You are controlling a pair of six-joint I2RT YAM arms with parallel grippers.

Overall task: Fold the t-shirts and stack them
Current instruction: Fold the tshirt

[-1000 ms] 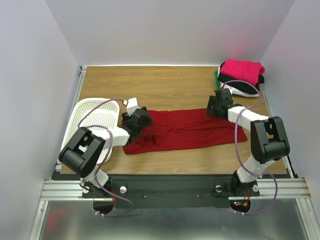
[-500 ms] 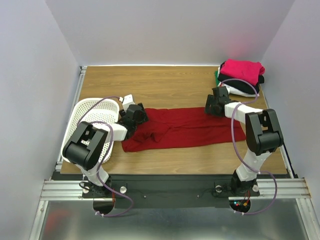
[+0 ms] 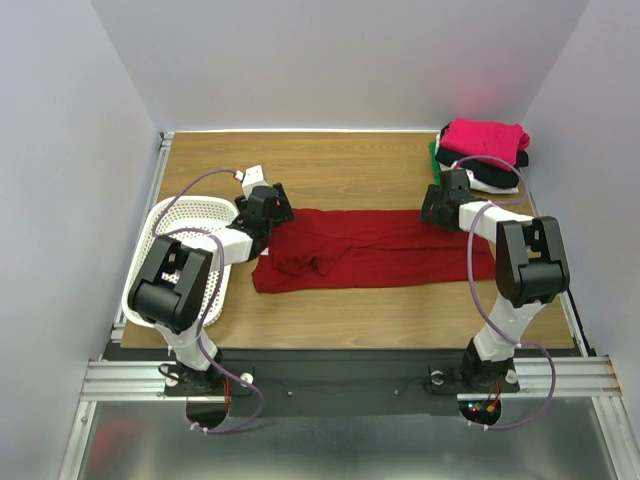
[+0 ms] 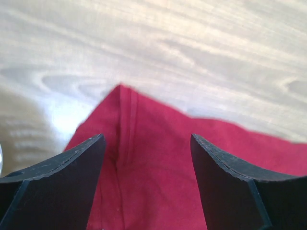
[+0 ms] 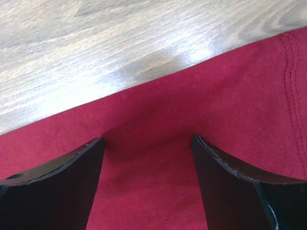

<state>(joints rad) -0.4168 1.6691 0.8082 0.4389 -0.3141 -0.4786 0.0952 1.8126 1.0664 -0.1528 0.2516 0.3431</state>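
Note:
The dark red t-shirt's upper layer lies bunched (image 3: 300,262) close to my left gripper. My right gripper should move over and smooth out the bunched cloth (image 3: 324,263) before any more folding.
The dark red t-shirt (image 3: 375,250) lies in a long folded band across the middle of the table. My left gripper (image 3: 272,208) is open over its far left corner; the left wrist view shows that corner (image 4: 125,98) between the spread fingers (image 4: 72,167). My right gripper (image 3: 438,208) is open over the shirt's far right edge; the right wrist view shows red cloth (image 5: 148,158) between the fingers (image 5: 230,182). A stack of folded shirts, bright pink (image 3: 487,136) on top with black, white and green beneath, sits at the far right corner.
A white perforated basket (image 3: 175,235) stands at the left edge, next to the left arm. Bare wooden table (image 3: 340,170) lies behind the red shirt and in front of it. Grey walls close in the table on three sides.
Both grippers have moved toward the far side, carrying the shirt's far edge with them. The shirt now lies a little farther back and flatter. Both grippers now stand open.

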